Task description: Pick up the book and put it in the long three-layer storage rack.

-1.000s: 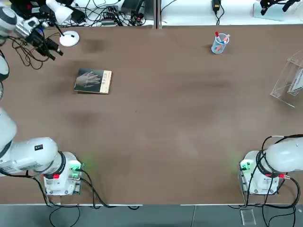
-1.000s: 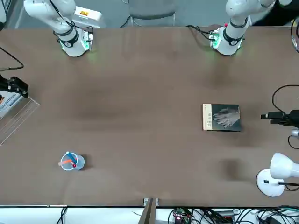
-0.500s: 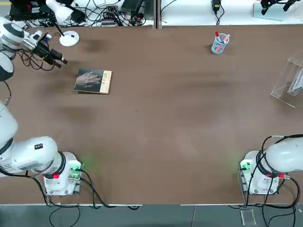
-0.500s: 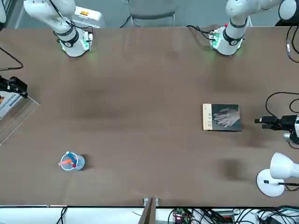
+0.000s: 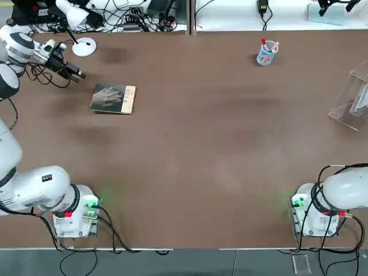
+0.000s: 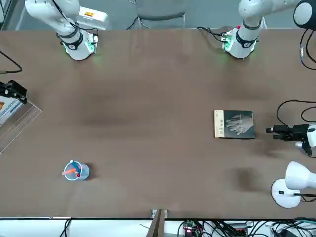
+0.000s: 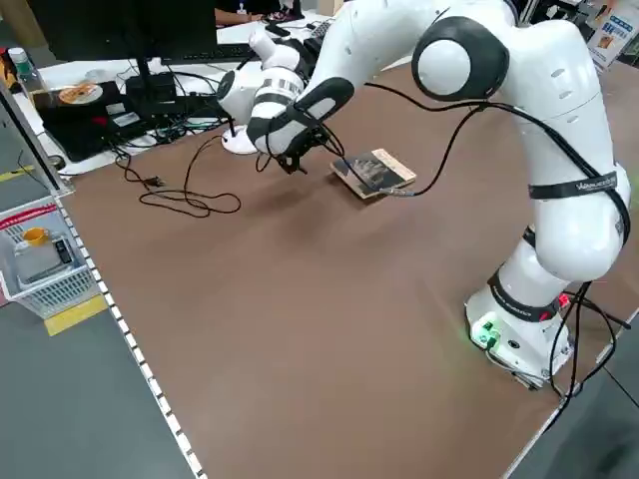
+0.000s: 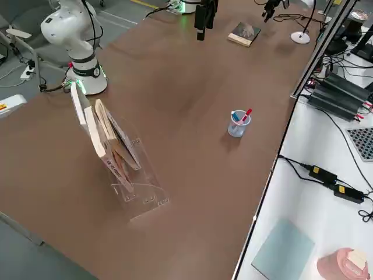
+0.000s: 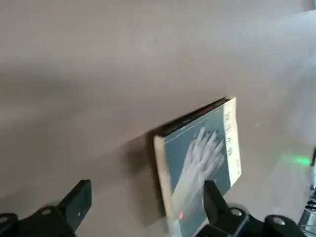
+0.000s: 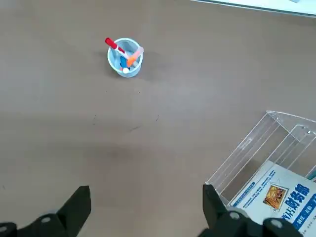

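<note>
My gripper will find a pen hidden underneath when it lifts the book, because a dark shadow runs under the book's propped edge.
The book, dark grey with a pale hand image and a tan strip, lies with one edge propped up on the brown table at the far left. My left gripper hovers just beyond its outer edge, open, fingers pointing toward it. In the left wrist view the book lies just ahead of that open gripper. The clear storage rack stands at the table's right edge, with printed booklets in it. My right gripper hangs open high above the table near the rack, holding nothing.
A clear pen cup with coloured pens stands at the far right-centre. A white desk lamp and loose cables sit close behind the left gripper. Both arm bases stand at the near edge.
My left gripper has moved down, ending close beside the book's outer edge. The book, the rack and the right arm have stayed put.
</note>
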`<state>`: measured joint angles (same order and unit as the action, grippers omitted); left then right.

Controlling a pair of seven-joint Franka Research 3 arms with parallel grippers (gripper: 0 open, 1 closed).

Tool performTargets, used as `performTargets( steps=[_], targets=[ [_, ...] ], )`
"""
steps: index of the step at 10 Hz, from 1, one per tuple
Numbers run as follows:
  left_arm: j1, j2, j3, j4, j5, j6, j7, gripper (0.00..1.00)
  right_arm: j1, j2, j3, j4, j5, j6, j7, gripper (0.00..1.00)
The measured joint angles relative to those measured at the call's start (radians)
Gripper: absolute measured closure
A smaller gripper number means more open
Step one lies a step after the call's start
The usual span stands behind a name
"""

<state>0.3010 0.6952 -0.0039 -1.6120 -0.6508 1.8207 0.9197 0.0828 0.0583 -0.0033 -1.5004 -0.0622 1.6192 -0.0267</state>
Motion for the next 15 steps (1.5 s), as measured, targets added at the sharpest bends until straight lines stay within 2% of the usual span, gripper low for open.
performTargets(
  steps=[8,15],
  targets=[
    [-0.001,0.05,-0.039,-0.014,-0.096,-0.02,0.124,0.0,0.0,0.0,0.0,0.0,0.0,0.0,0.0,0.0],
    [0.003,0.082,-0.039,-0.014,-0.118,-0.039,0.144,0.0,0.0,0.0,0.0,0.002,0.0,0.0,0.0,0.0]
  ],
)
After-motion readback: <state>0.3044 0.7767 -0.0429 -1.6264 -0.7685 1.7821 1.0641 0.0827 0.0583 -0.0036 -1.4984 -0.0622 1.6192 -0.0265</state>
